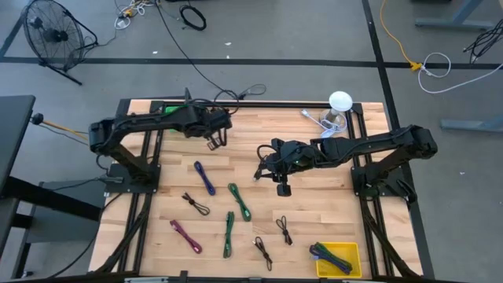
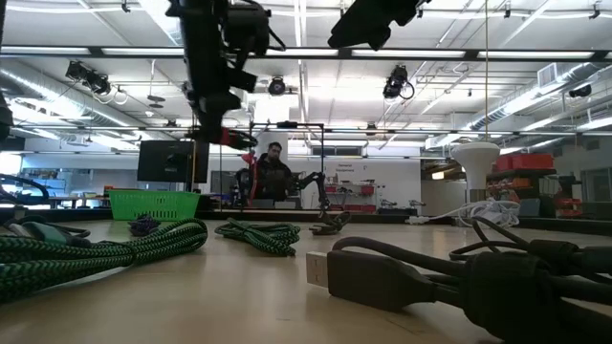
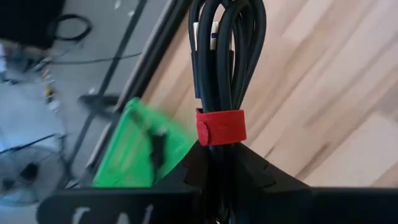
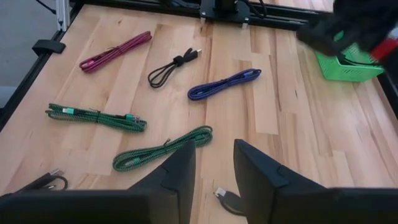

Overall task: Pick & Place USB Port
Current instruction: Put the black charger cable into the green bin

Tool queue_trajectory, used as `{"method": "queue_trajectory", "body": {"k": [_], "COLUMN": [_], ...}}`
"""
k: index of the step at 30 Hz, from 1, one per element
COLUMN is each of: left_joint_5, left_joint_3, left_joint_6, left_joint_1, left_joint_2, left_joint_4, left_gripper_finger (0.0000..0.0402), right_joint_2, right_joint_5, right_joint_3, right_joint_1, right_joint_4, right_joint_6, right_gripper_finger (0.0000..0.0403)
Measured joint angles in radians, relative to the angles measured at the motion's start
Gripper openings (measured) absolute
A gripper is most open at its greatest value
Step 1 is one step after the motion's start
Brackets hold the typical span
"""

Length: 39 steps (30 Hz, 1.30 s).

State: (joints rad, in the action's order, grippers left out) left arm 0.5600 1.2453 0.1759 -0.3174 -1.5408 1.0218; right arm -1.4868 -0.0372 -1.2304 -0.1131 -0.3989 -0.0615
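The black bundle (image 3: 225, 62) is higher than the green basket's rim, so my left gripper should carry on toward the open basket (image 2: 153, 204) and let go of the bundle inside.
My left gripper (image 1: 214, 135) hangs over the table's far left part, close to the green basket (image 1: 167, 109), shut on a black USB cable bundle (image 3: 227, 56) bound by a red strap (image 3: 221, 127). My right gripper (image 4: 214, 155) is held above the table's middle, open with nothing between its fingers. It looks down on several bundled cables lying flat on the wood. A black plug (image 4: 225, 200) lies on the table just below its fingers. My left gripper pinches the black bundle between its two fingers just behind the red strap (image 3: 219, 142). The fingers slant down from above. The bundle's looped length (image 3: 230, 37) sticks out past the fingertips. It is lifted clear of the table.
On the wood lie a blue cable (image 1: 204, 178), two green ones (image 1: 239, 201) (image 1: 229, 233), a pink one (image 1: 185, 236) and small black ones (image 1: 196, 205) (image 1: 284, 229). A yellow tray (image 1: 338, 258) with cables sits near right. A white lamp (image 1: 339, 102) stands far right.
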Motion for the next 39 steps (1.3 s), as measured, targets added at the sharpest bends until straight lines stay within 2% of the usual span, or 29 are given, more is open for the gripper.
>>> {"method": "queue_trajectory", "body": {"k": [5,12,15,20,23,31,37,39], "left_joint_5": [0.069,0.072,0.068,-0.033,-0.04,-0.003,-0.099,-0.102], "left_joint_3": [-0.048,-0.154,-0.216,-0.335,-0.391,-0.459,-0.547,-0.567], "left_joint_6": [0.014,-0.03,-0.091,-0.236,-0.293,-0.309,-0.431,-0.445], "left_joint_1": [-0.031,-0.141,-0.205,-0.301,-0.349,-0.464,-0.514,-0.522], "left_joint_2": [0.09,0.201,0.234,0.26,0.26,0.26,0.26,0.26], "left_joint_4": [0.066,0.046,-0.015,-0.205,-0.303,-0.375,-0.537,-0.574], "left_gripper_finger": [0.0041,0.0041,0.0041,0.0041,0.0041,0.0041,0.0041,0.0041], "right_joint_2": [0.0,0.0,0.0,0.0,0.0,0.0,0.0,0.0], "right_joint_5": [0.0,0.0,0.0,0.0,0.0,0.0,0.0,0.0], "right_joint_3": [0.0,0.0,0.0,0.001,0.001,0.001,0.001,0.001], "right_joint_1": [0.0,0.0,0.0,0.0,0.0,0.0,0.0,0.0], "right_joint_4": [0.0,0.003,0.008,0.017,0.017,0.017,0.017,0.017], "right_joint_6": [0.0,0.001,0.001,0.001,0.003,0.027,0.027,0.027], "right_gripper_finger": [0.011,0.011,0.011,0.011,0.011,0.011,0.011,0.011]}}
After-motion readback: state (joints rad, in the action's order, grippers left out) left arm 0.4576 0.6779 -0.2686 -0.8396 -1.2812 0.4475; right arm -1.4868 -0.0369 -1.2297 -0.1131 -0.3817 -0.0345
